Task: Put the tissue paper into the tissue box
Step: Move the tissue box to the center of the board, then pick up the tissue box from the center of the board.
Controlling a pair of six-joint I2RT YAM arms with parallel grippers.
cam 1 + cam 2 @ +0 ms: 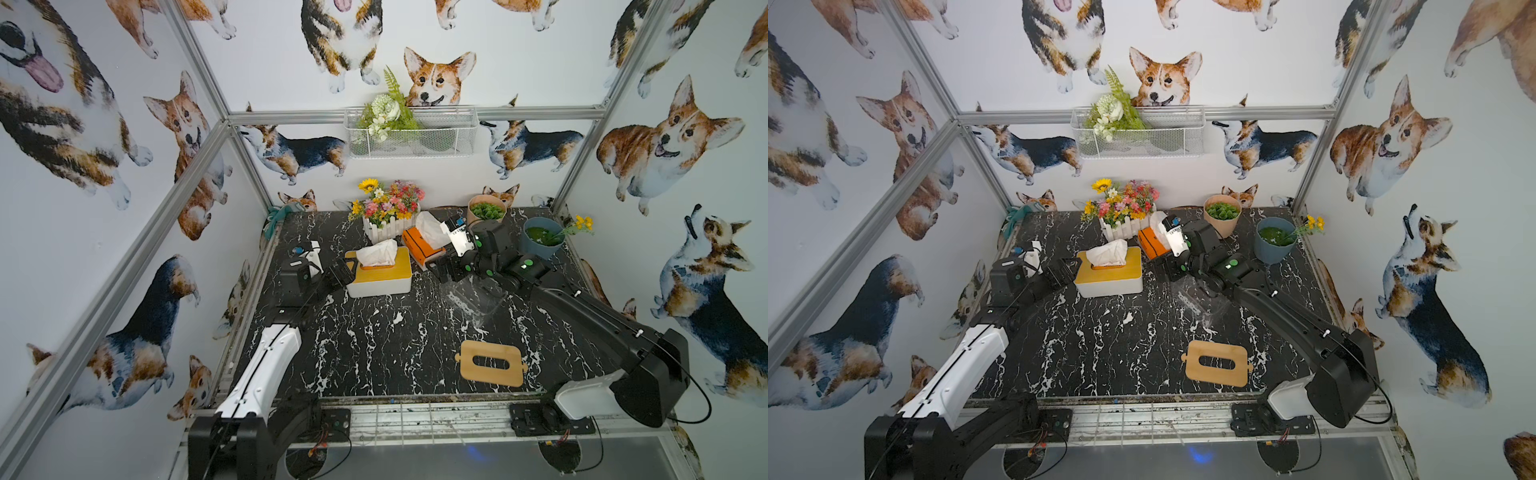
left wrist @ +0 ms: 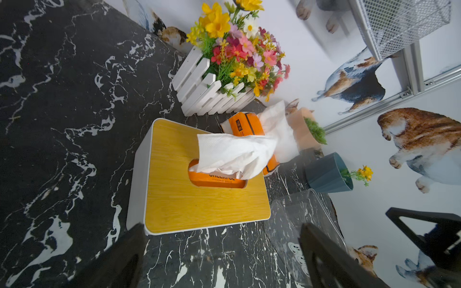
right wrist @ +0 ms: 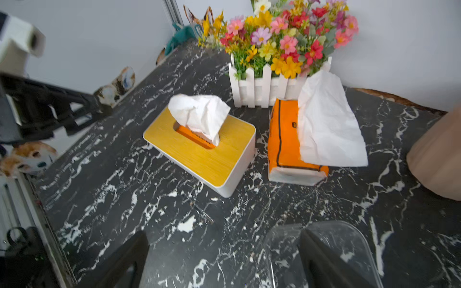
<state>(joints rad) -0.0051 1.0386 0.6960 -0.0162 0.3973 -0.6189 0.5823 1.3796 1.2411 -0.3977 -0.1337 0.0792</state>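
Observation:
My right gripper has the clear box (image 1: 478,302) to move to the open front before it takes the loose pack, because the white tissue box (image 1: 378,268) already has an orange pack in it.
An orange tissue paper pack (image 1: 419,247) (image 3: 284,139) lies on the black marble table with a white sheet hanging out of it. To its left stands a white tissue box (image 1: 380,282) (image 3: 199,154) with a yellow lid; a tissue (image 2: 234,154) sticks out of its slot over an orange pack inside. A clear plastic box (image 1: 473,301) (image 3: 349,239) stands in front of the loose pack. My right gripper (image 1: 446,268) (image 3: 224,254) is open, its jaws well above the clear box. My left gripper (image 1: 340,272) (image 2: 222,249) is open and empty at the white box's left end.
A bamboo lid with a slot (image 1: 492,363) lies flat near the front right. A white fence planter of flowers (image 1: 388,226) stands right behind the boxes. A tan pot (image 1: 486,212) and a blue pot (image 1: 542,241) stand at the back right.

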